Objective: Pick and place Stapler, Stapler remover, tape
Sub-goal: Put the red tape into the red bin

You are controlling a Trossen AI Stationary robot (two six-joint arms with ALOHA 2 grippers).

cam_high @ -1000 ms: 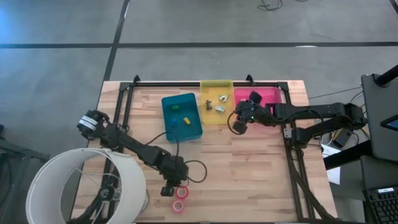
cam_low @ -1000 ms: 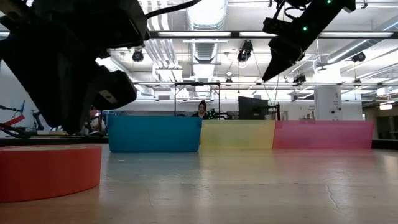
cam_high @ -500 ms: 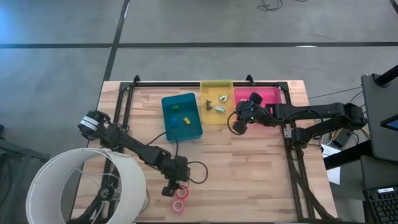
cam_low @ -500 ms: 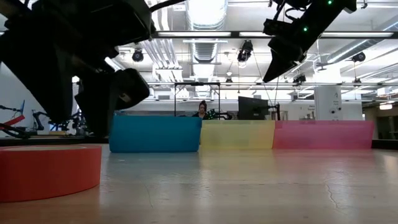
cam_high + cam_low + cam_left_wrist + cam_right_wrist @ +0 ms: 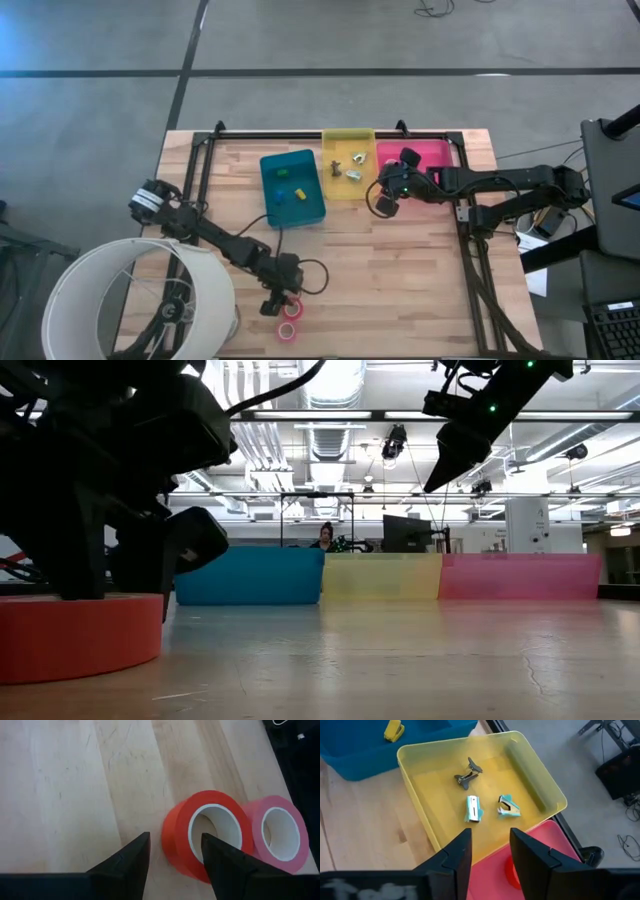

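Note:
I should lift the orange-red roll with my left gripper and pass it to my right gripper, because the roll lies by my left gripper, far from the pink bin (image 5: 432, 153).
Two rolls of tape lie flat near the table's front edge: an orange-red roll (image 5: 176, 832) (image 5: 291, 309) and, touching it, a pink one (image 5: 277, 832) (image 5: 288, 331). My left gripper (image 5: 175, 837) (image 5: 281, 300) is open and low over the orange-red roll. One finger stands over its hollow and the other outside its wall. My right gripper (image 5: 490, 832) (image 5: 383, 203) hangs open and holds nothing. It is above the pink bin, beside the yellow bin (image 5: 535, 775), which holds three staple removers (image 5: 507, 806). My left gripper comes from above, its fingers pointing down on either side of the orange-red roll's wall (image 5: 172, 845). One finger (image 5: 220, 855) is at the hollow and one (image 5: 131, 857) is outside. Whether either finger touches the roll, I cannot tell. The roll lies flat on the table.
The blue bin (image 5: 292, 187), the yellow bin (image 5: 348, 160) and the pink bin (image 5: 425, 152) stand in a row at the far side. The pink bin holds something red (image 5: 512, 870). A big white lampshade (image 5: 140, 300) sits at the near left corner. Bare wood lies between the bins and the rolls.
My left gripper has opened. It has come down a little over the orange-red roll, so that its fingers now straddle the roll's wall. The rolls have stayed where they were.

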